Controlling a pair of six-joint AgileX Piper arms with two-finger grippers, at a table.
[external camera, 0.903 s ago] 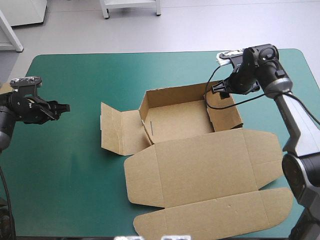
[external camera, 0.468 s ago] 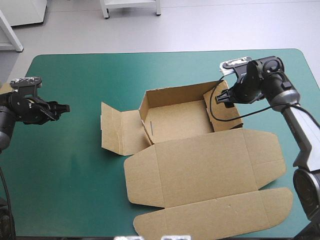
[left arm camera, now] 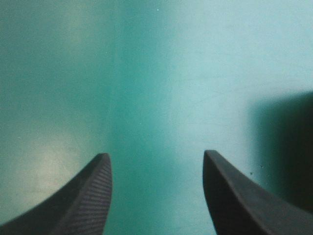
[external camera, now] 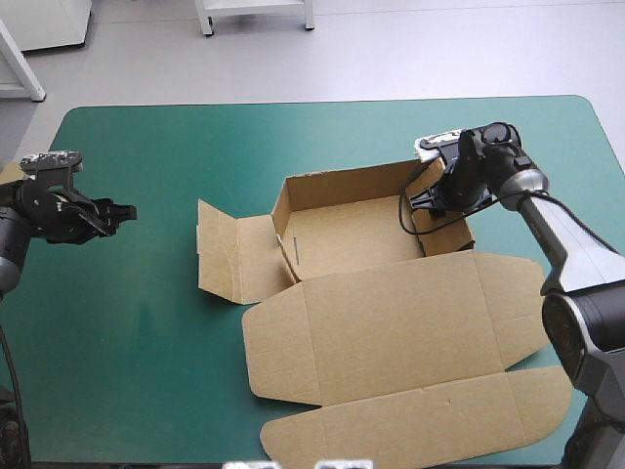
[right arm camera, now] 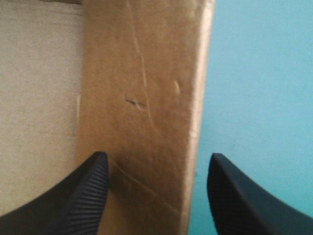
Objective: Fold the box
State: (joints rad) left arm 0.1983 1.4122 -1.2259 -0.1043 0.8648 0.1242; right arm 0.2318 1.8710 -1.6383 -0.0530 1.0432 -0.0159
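My right gripper will make the lid (external camera: 400, 327) tilt up when it lifts the tray's side, because the lid joins the tray along a long crease (external camera: 386, 266).
The brown box (external camera: 361, 293) lies mid-table as an open tray: back and right walls stand, a left flap (external camera: 229, 249) lies spread outward, and the lid (external camera: 391, 322) is flat toward the front edge. My right gripper (external camera: 428, 195) hovers open at the tray's right wall. In the right wrist view that wall (right arm camera: 146, 98) runs between the black fingers (right arm camera: 93, 191) of the right gripper (right arm camera: 156, 196), untouched. My left gripper (external camera: 122, 210) hangs open over bare teal-green cover far to the box's left, and the left gripper (left arm camera: 156, 196) has nothing between its fingers.
Teal-green cover (external camera: 195, 137) lies bare behind and to the left of the box. The lid's rounded tuck flap (external camera: 420, 420) reaches close to the table's front edge. A sliver of brown board (external camera: 6, 172) shows at the table's left edge.
The right wrist swung slightly outward, then came back toward the box and settled over the tray's right wall. The left arm and the box have not moved.
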